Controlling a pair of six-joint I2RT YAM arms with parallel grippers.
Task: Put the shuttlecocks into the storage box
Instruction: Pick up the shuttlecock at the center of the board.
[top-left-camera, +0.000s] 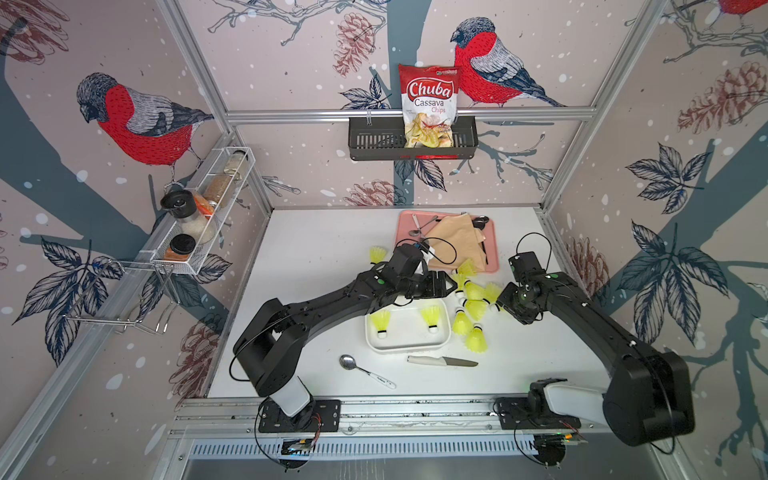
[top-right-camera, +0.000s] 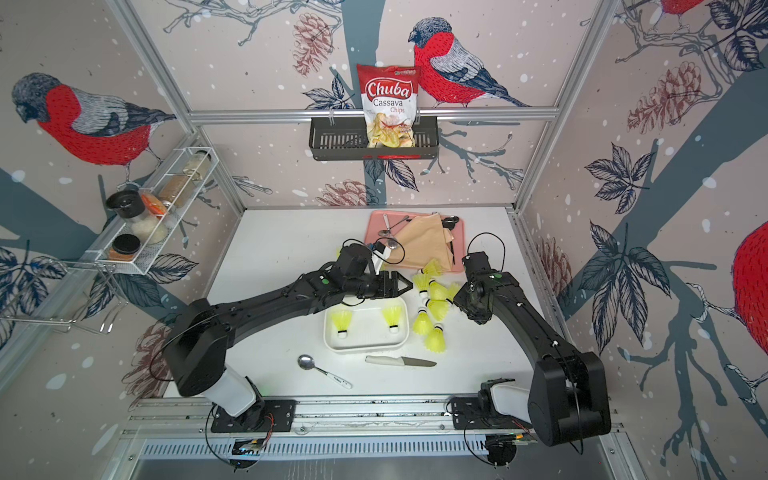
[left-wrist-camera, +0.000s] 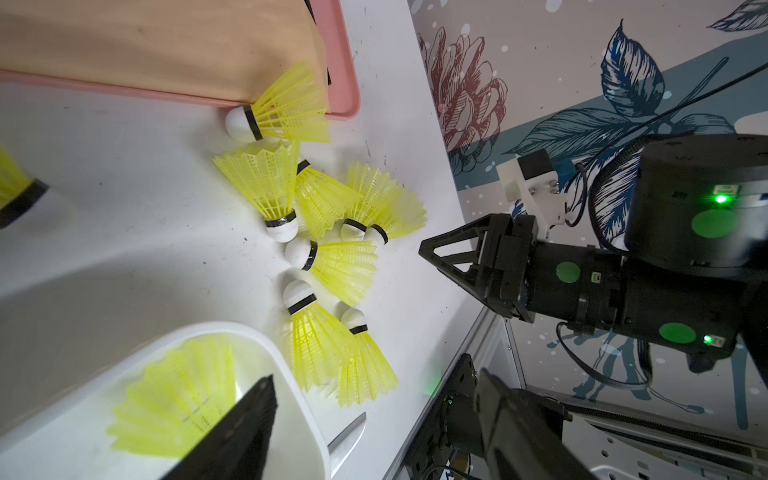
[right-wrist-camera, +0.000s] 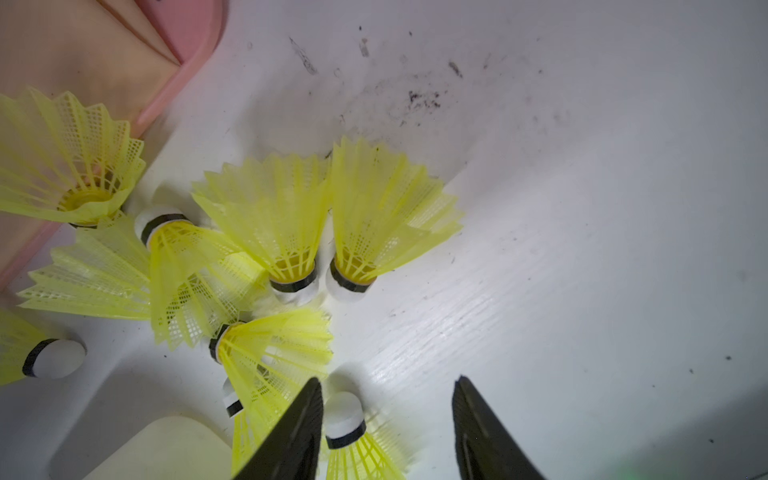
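The outermost shuttlecock's white tip (right-wrist-camera: 346, 291) is lined up with my right gripper's open fingers, so they should keep moving forward until they get to its black band (right-wrist-camera: 350, 277), then close.
The white storage box (top-left-camera: 409, 347) (top-right-camera: 365, 347) holds two yellow-green shuttlecocks (top-left-camera: 381, 321) (top-left-camera: 431, 318). Several more lie heaped to its right (top-left-camera: 473, 307) (top-right-camera: 434, 309) (left-wrist-camera: 332, 257), one leans on the tray corner (top-left-camera: 467, 268), and one sits apart at the far left (top-left-camera: 377, 253). My left gripper (top-left-camera: 451, 284) (left-wrist-camera: 376, 376) hovers open and empty over the box's far right corner. My right gripper (top-left-camera: 500, 305) (right-wrist-camera: 388, 380) is low at the heap's right side, open, with a shuttlecock's white tip (right-wrist-camera: 345, 411) between its fingers, close to one of them.
A pink tray (top-left-camera: 492, 249) with a beige cloth and spoons lies behind the heap. A knife (top-left-camera: 442, 361) and a spoon (top-left-camera: 365, 370) lie in front of the box. A black basket (top-left-camera: 374, 139) with a chips bag hangs on the back wall; a wire spice rack (top-left-camera: 199, 212) on the left wall.
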